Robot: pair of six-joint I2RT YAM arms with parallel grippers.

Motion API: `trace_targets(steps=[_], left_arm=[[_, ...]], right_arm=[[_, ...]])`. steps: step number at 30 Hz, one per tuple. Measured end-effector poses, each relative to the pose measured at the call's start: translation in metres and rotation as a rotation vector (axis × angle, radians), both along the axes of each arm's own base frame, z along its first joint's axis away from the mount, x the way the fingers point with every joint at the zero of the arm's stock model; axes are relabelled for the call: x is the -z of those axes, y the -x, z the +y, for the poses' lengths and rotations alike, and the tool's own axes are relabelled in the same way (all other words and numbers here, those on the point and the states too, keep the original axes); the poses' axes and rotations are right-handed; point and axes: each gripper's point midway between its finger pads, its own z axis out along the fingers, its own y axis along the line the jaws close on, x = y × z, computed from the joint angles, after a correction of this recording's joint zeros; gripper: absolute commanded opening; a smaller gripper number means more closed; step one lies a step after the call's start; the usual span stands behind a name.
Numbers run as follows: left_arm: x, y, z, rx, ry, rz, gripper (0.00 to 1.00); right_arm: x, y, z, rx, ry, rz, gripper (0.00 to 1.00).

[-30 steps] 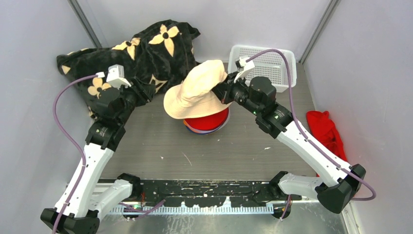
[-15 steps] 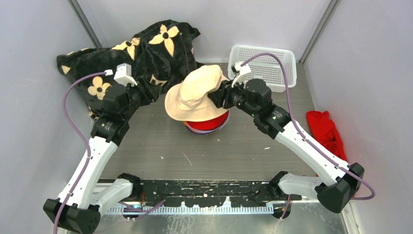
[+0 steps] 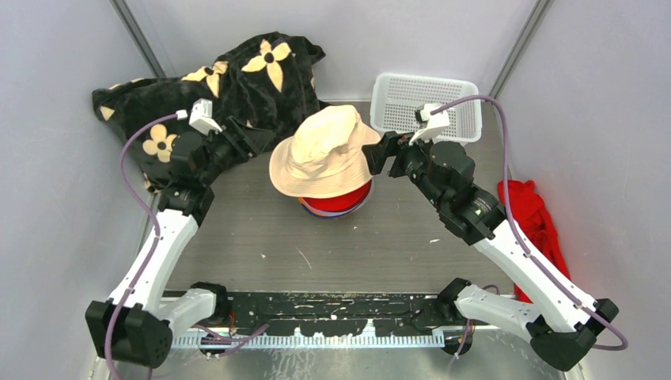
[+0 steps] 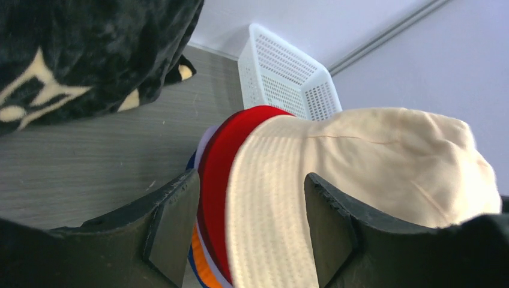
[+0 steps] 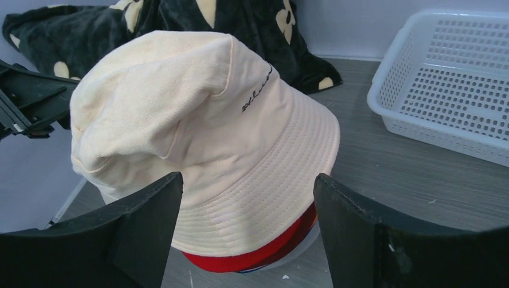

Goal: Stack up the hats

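Observation:
I should pinch the cream hat's brim (image 3: 278,168) with my left gripper and my right gripper and pull it toward my base, because the cream hat is too far outward over the red hat's brim (image 3: 342,201).
The cream hat (image 3: 324,154) sits on top of a stack of hats in the middle of the table, a little tilted. Under it show a red brim (image 3: 340,202) and thin blue, orange and white edges (image 4: 201,264). My right gripper (image 3: 376,152) is just right of the cream hat (image 5: 198,108), open, with nothing between its fingers (image 5: 144,228). My left gripper (image 3: 257,142) is close to the stack's left side, open. In the left wrist view the cream hat (image 4: 360,156) and the red brim (image 4: 219,174) lie ahead of the spread left gripper (image 4: 251,180), untouched.
A black blanket with cream flowers (image 3: 229,87) is heaped at the back left, just behind the left arm. A white plastic basket (image 3: 427,99) stands at the back right. A plain red cloth (image 3: 530,210) lies by the right wall.
My right gripper has let go of the cream hat and drawn back to the right. The hat has dropped onto the stack. The left gripper has moved in toward the stack and spread wider.

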Motion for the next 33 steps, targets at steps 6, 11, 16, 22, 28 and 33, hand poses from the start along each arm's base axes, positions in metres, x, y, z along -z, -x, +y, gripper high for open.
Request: trace_targets(steps=[6,11,16,22,28,33], left_arm=[[0.053,-0.017,0.01,0.038,0.215,0.145,0.65],[0.062,-0.014,0.0,0.132,0.31,0.195,0.65],[0.037,-0.006,-0.013,0.239,0.36,0.127,0.65],[0.042,-0.004,-0.022,0.322,0.41,0.153,0.64],[0.056,0.0,-0.027,0.362,0.418,0.209,0.64],[0.056,0.006,-0.031,0.398,0.416,0.217,0.54]], right_arm=[[0.027,-0.004,-0.013,0.052,0.012,0.047,0.84],[0.066,-0.013,-0.036,0.085,-0.019,0.141,0.83],[0.086,-0.018,-0.051,0.085,-0.102,0.201,0.83],[0.092,-0.013,-0.036,-0.02,-0.179,0.221,0.82],[0.089,-0.014,-0.033,-0.061,-0.232,0.213,0.82],[0.092,-0.015,-0.032,-0.08,-0.262,0.217,0.82]])
